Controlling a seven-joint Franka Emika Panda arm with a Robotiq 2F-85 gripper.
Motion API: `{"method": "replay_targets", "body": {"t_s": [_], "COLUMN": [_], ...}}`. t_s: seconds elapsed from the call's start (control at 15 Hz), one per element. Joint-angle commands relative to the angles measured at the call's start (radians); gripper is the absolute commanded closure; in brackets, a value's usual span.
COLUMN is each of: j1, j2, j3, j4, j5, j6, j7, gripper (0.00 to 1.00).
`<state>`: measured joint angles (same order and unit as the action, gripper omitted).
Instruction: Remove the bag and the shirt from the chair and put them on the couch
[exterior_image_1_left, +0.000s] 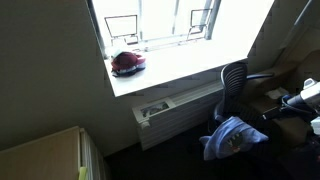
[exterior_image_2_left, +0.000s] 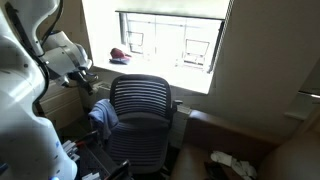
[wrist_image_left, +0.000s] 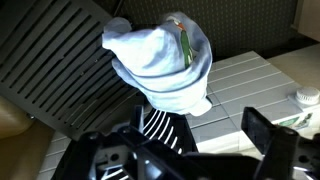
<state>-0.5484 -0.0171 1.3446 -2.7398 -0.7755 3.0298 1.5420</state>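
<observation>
The shirt's near edge (wrist_image_left: 187, 107) is past the slanted fingers of my open gripper, so I should turn my gripper square to the chair and reach down to grab the shirt (wrist_image_left: 165, 68).
A light blue and white shirt (exterior_image_1_left: 232, 136) hangs over the side of the black mesh office chair (exterior_image_1_left: 235, 82). In an exterior view it hangs at the chair's left side (exterior_image_2_left: 101, 118). The wrist view shows it as a pale bundle (wrist_image_left: 160, 60) with a green tag, and a black-and-white striped part (wrist_image_left: 160, 125) below it. A red bag-like object (exterior_image_1_left: 127, 63) rests on the windowsill, also seen in an exterior view (exterior_image_2_left: 118, 55). My gripper (wrist_image_left: 200, 120) is open and empty just above the shirt, beside the chair (exterior_image_2_left: 80, 62).
A white slatted radiator cover (exterior_image_1_left: 175, 105) runs under the window, next to the chair. A dark couch-like surface with a white item (exterior_image_2_left: 232, 165) lies low beside the chair. Wire racks (exterior_image_1_left: 122, 28) stand on the sill.
</observation>
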Motion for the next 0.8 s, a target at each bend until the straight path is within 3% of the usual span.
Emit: {"method": "replay_targets", "body": {"t_s": [0.0, 0.27, 0.53, 0.6, 0.73], "j1": [0.032, 0.025, 0.007, 0.015, 0.042], "j2": [-0.001, -0.015, 0.100, 0.150, 0.139], "j3": [-0.023, -0.010, -0.023, -0.032, -0.064], "j4": [-0.004, 0.002, -0.063, -0.036, -0.045], "j5": [0.015, 0.011, 0.010, -0.029, -0.054], "j6": [0.000, 0.000, -0.105, -0.149, -0.111], "j7": [-0.012, -0.001, -0.003, 0.015, 0.017], "gripper": [0.00, 0.00, 0.00, 0.00, 0.00]}}
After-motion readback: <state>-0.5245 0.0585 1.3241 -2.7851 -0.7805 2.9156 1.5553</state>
